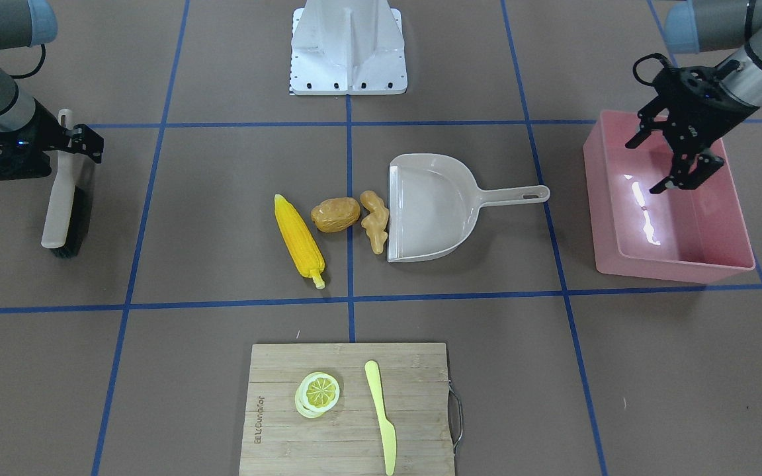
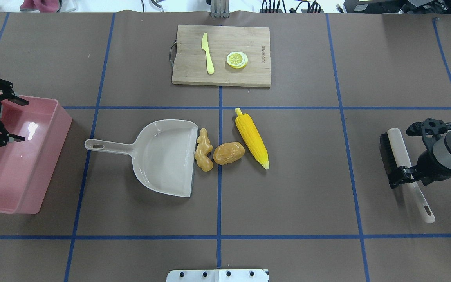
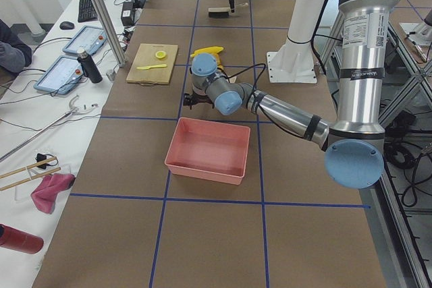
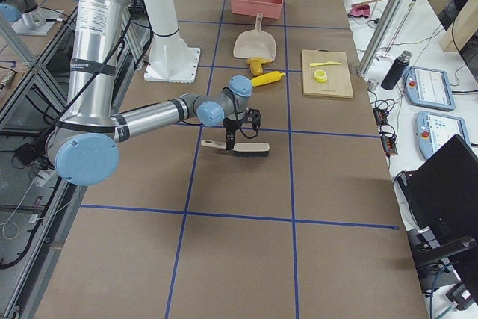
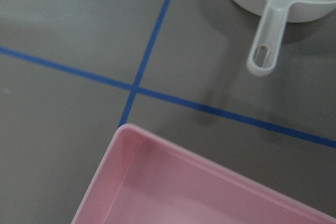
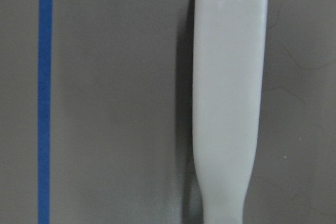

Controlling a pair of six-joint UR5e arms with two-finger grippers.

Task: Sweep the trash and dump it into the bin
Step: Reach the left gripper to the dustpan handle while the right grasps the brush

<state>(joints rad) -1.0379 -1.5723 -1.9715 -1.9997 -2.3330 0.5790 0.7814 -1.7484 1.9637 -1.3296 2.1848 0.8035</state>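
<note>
The brush handle lies free and my open fingers are across its narrow way. I keep lowering my right gripper to the slim neck (image 6: 223,207) and close there.
The trash lies mid-table: a yellow corn cob (image 1: 298,239), a tan-brown potato (image 1: 335,214) and a knobbly ginger root (image 1: 376,220), which touches the lip of the beige dustpan (image 1: 430,208). The pink bin (image 1: 685,261) stands by my left arm and looks empty. My left gripper (image 1: 643,166) hangs open above the bin. The left wrist view shows the bin's corner (image 5: 157,182) and the dustpan handle (image 5: 265,40). My right gripper (image 2: 405,152) is open, with a finger on each side of a brush (image 2: 419,196) that lies on the table. The brush handle (image 6: 226,103) fills the right wrist view.
A wooden cutting board (image 1: 421,383) at the far edge holds a lemon slice (image 1: 318,393) and a pale yellow plastic knife (image 1: 381,416). The white robot base mount (image 1: 348,46) sits at the near edge. Blue tape lines cross the brown table.
</note>
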